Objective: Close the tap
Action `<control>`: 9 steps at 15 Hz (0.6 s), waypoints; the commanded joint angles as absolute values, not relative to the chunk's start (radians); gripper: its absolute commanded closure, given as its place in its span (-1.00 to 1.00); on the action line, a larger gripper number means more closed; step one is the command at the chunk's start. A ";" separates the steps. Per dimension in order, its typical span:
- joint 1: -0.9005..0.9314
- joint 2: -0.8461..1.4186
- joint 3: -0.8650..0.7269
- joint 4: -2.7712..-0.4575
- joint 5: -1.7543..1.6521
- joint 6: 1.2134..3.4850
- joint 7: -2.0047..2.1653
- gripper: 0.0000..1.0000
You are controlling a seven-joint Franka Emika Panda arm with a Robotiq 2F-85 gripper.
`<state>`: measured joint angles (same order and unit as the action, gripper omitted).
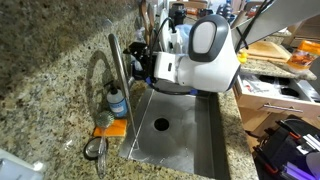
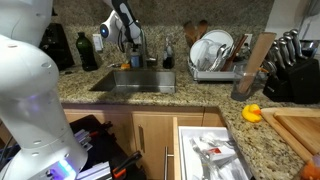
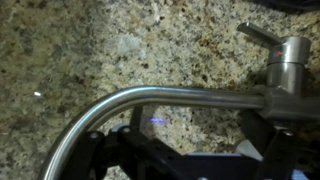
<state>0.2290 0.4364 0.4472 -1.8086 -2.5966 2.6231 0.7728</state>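
The spout runs across between my gripper and the lever handle. I should back my gripper clear and come around to the lever's side.
The tap is a brushed silver faucet with a slim stem and a high arched spout, standing behind the sink. It also shows in an exterior view. In the wrist view the spout runs across the frame to the tap's body, with a short lever handle sticking out from the top. My gripper is open; its two black fingers sit on either side just below the spout, the right one close to the tap body. In an exterior view my gripper is right beside the stem.
A clear soap bottle, an orange sponge and a scrubber sit by the tap's foot. Dark bottles, a dish rack, a knife block, a yellow duck and an open drawer surround the sink.
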 commanded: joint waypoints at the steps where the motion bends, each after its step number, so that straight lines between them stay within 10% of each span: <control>1: 0.220 0.442 0.439 -1.807 -2.590 2.637 0.776 -1.00; 9: 0.053 0.539 0.668 -1.627 -2.604 2.842 0.862 -1.00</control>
